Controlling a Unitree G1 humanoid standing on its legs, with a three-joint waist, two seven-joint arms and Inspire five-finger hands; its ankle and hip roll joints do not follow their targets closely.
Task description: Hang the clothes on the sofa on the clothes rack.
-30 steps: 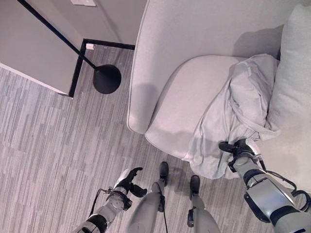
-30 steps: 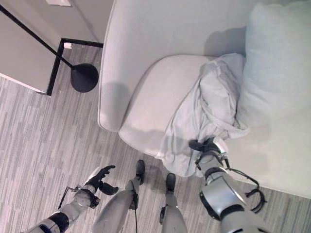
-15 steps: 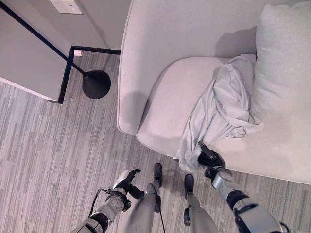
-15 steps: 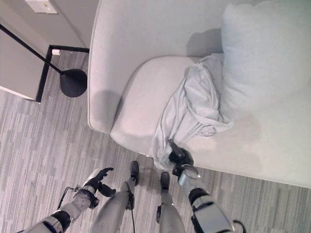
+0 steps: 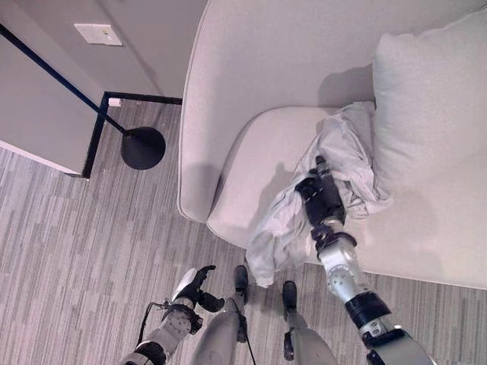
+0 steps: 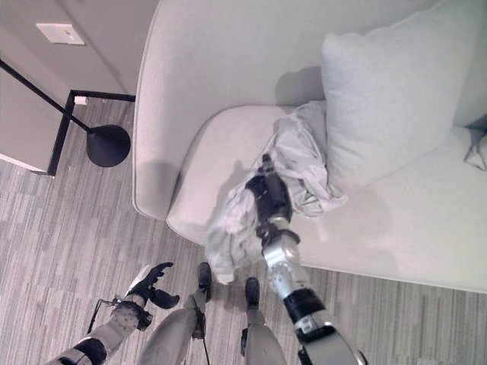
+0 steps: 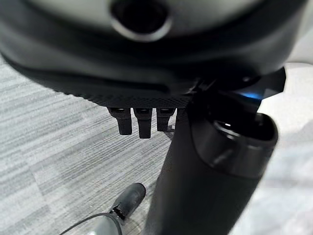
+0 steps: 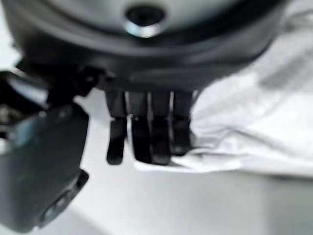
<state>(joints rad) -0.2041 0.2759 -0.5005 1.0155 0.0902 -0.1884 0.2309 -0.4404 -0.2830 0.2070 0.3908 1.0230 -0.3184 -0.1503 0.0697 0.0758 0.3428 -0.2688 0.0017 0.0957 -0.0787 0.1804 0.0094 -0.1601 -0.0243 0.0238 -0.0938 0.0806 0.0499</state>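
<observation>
The garment's lower end [image 5: 264, 257] sags over the sofa seat's edge, so the garment will hang in long folds when the robot carries it with both grippers.
A pale grey garment [image 5: 344, 152] lies crumpled on the light sofa [image 5: 259, 68] seat, against a cushion. Its lower end [image 6: 228, 239] hangs over the seat's front edge toward the floor. My right hand [image 5: 320, 199] grips the garment and lifts it up over its middle, thumb side upward, the hand pointing toward the sofa back. In the right wrist view its fingers [image 8: 146, 132] are curled shut on the white cloth [image 8: 249, 117], gripping it. My left hand [image 5: 192, 286] hangs low over the carpet, open and holding nothing.
A large square cushion [image 5: 430, 99] leans on the sofa back right of the garment. A black stand with a round base [image 5: 142, 147] and slanted pole rises from the floor at left, beside a black frame [image 5: 95, 137] and wall. Striped grey carpet [image 5: 76, 243] lies before the sofa.
My right hand has risen from the garment's hem at the seat's front edge to above its middle. The cloth's lower end has shifted left. The camera has moved. The left hand keeps still.
</observation>
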